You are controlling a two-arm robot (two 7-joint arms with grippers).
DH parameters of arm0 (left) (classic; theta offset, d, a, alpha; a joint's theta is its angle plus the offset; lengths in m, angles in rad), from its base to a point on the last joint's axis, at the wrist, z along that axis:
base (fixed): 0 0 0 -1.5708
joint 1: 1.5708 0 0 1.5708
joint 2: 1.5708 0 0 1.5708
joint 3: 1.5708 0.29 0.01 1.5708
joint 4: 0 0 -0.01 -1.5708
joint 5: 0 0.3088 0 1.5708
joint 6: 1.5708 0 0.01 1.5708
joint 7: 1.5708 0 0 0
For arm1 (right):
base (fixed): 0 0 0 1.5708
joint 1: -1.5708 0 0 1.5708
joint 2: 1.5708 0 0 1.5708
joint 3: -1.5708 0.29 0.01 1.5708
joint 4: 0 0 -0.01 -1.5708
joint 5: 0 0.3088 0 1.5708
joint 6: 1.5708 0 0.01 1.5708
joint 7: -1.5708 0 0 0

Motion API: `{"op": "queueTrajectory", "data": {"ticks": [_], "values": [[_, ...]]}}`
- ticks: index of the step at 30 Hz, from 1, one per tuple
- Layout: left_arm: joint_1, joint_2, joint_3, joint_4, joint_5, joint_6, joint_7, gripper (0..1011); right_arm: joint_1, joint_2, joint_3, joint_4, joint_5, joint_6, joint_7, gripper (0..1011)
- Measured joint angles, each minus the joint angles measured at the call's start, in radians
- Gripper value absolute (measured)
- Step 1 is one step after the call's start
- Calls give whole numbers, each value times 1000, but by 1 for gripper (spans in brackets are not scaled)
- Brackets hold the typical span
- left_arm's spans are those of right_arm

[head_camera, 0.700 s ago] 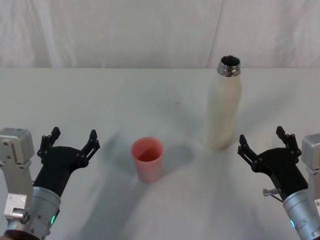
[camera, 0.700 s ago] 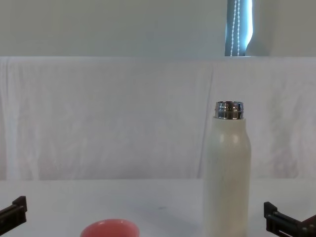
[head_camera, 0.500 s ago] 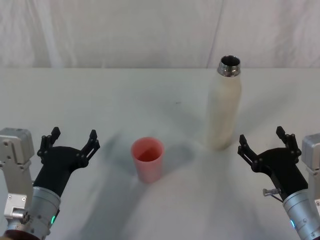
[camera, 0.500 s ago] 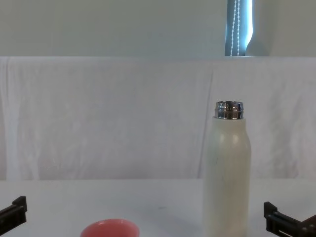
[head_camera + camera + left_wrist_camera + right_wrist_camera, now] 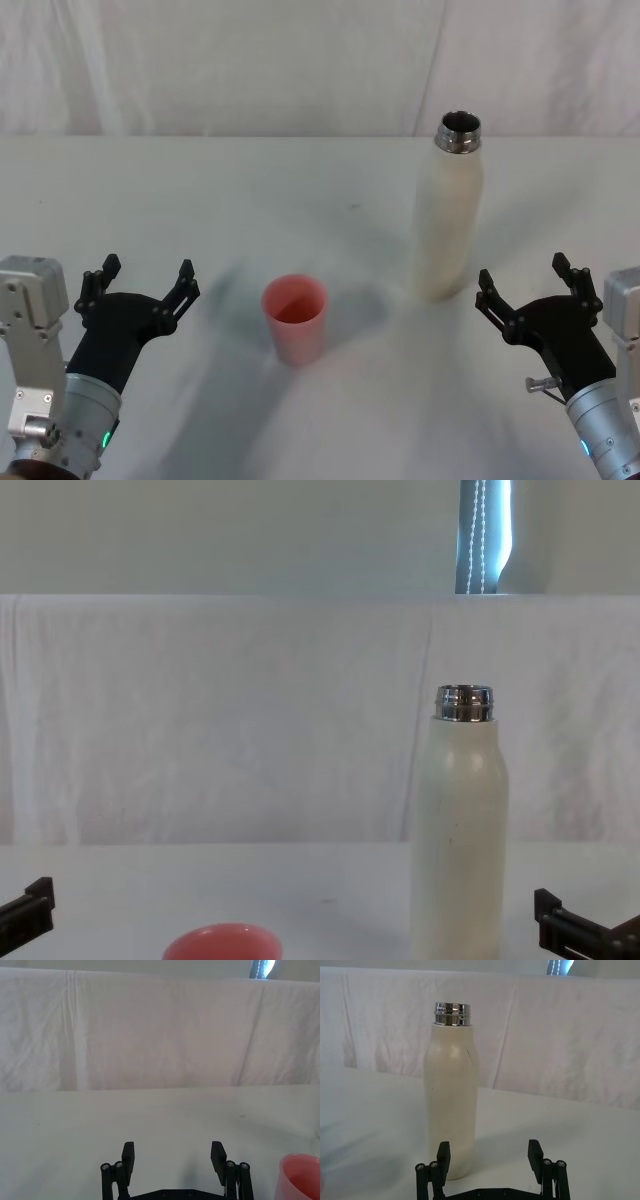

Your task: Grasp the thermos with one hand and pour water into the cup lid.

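The narrow, shiny neck [image 5: 465, 703] has its cap off, so water will run out of the thermos [image 5: 460, 835] in a thin stream when I tip the thermos level over the cup lid.
The cream-white thermos [image 5: 448, 215] stands upright and uncapped on the table, right of centre; it also rises in the chest view [image 5: 459, 850] and the right wrist view [image 5: 450, 1097]. The pink cup stands upright near the table's middle, its rim low in the chest view [image 5: 222, 944] and at an edge of the left wrist view [image 5: 300, 1176]. My right gripper [image 5: 527, 282] is open, near and to the right of the thermos, empty [image 5: 489, 1154]. My left gripper [image 5: 142, 280] is open, left of the cup, empty [image 5: 172, 1154].
A white cloth hangs as a backdrop [image 5: 220, 720] behind the table [image 5: 250, 200]. A strip of window blind [image 5: 484, 535] shows above the backdrop. Bare tabletop lies between the cup and the thermos.
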Motion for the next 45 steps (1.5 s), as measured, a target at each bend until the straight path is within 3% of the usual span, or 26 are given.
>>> {"op": "queueTrajectory", "data": {"ticks": [35,45], "values": [[0,0,0,0,0,0,0,1001,0,0,0,0,0,0,0,1000],[0,0,0,0,0,0,0,1001,3,-26,9,-6,-22,1,32,1000]]}}
